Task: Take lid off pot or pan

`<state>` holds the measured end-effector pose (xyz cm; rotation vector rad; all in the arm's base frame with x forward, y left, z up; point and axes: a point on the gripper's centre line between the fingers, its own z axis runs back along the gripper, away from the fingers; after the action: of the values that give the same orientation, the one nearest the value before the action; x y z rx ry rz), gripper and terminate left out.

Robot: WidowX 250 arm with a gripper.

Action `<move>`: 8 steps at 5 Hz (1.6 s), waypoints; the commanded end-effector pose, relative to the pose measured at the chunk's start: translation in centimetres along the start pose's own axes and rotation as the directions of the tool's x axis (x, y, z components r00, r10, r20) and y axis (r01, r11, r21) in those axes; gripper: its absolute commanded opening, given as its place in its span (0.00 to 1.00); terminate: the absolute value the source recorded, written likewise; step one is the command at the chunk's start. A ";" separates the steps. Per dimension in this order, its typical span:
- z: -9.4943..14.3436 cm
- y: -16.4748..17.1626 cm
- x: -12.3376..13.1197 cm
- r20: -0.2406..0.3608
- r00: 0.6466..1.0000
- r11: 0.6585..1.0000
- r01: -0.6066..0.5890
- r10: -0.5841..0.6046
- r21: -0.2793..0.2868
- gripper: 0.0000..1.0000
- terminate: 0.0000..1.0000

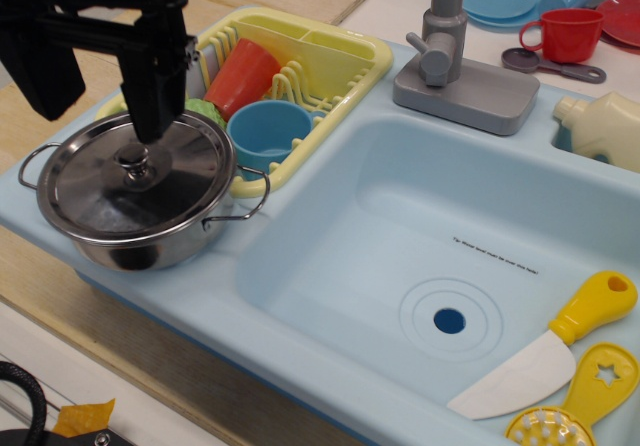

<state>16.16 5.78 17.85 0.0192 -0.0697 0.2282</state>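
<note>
I expect that the lid (95,186) will come off and leave the pot standing when I lift it, because the lid's round edge just rests along the pot's rim (138,239).
The shiny steel pot (150,248) stands on the left corner of the light blue sink counter (290,296), with thin wire loop handles on both sides. The domed steel lid (95,194) sits shut on it, with its small round knob (133,159) at the centre. My black gripper (98,106) hangs just above the far side of the lid, open and empty. Its right finger (155,101) reaches down close behind the knob. Its left finger (45,71) is off the pot's far left side. I cannot tell if the right finger touches the lid.
A yellow dish rack (330,66) right behind the pot holds an orange cup (243,74), a blue cup (268,131) and a green item (205,113). The sink basin (420,246) and grey faucet (455,61) lie to the right. A yellow-handled knife (545,351) lies at front right.
</note>
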 end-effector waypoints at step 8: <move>-1.3 0.2 -0.3 0.024 0.999 0.999 -0.039 0.039 -0.017 0.00 0.00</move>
<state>15.96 4.77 17.21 0.0097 -0.1014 0.2279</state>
